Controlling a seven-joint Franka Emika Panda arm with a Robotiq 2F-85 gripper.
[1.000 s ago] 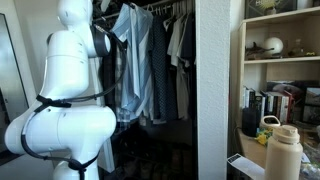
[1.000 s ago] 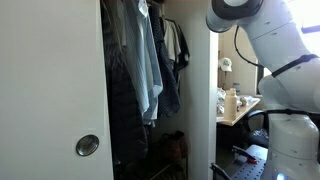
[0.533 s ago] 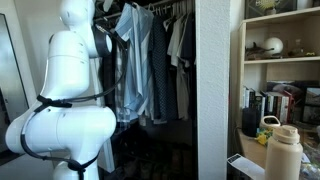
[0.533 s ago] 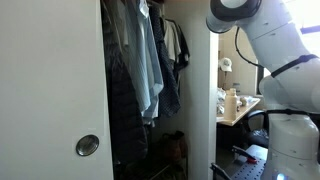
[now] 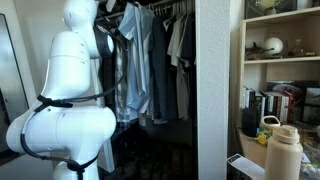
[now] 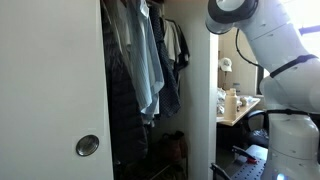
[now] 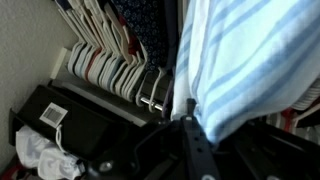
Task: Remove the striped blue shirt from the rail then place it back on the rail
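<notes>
I should keep setting the shirt there with my gripper until the rail holds it up. The striped blue shirt's gripped top (image 7: 200,104) is next to the rail (image 7: 112,100), and its fabric hangs among its neighbours.
The striped blue shirt (image 5: 131,60) hangs at the left end of the closet rail (image 5: 170,7) among other shirts. It also shows in an exterior view (image 6: 151,65) and fills the right of the wrist view (image 7: 250,60). My gripper (image 7: 193,135) sits at the shirt's top. Its dark fingers meet in one line pressed against the fabric, so it looks shut on the shirt. In the second exterior view the gripper itself is out of the picture, beyond the top edge.
Other shirts (image 5: 180,40) hang to the right on the rail. Empty hangers (image 7: 110,72) hang there too, and a black box (image 7: 60,118) lies above the rail. A closet wall (image 5: 218,90), a bookshelf (image 5: 280,70) and a cream bottle (image 5: 283,152) stand to the side. A sliding door (image 6: 50,90) bounds the closet.
My arm has risen a little and shifted slightly towards the closet. The top of the striped shirt has moved with it.
</notes>
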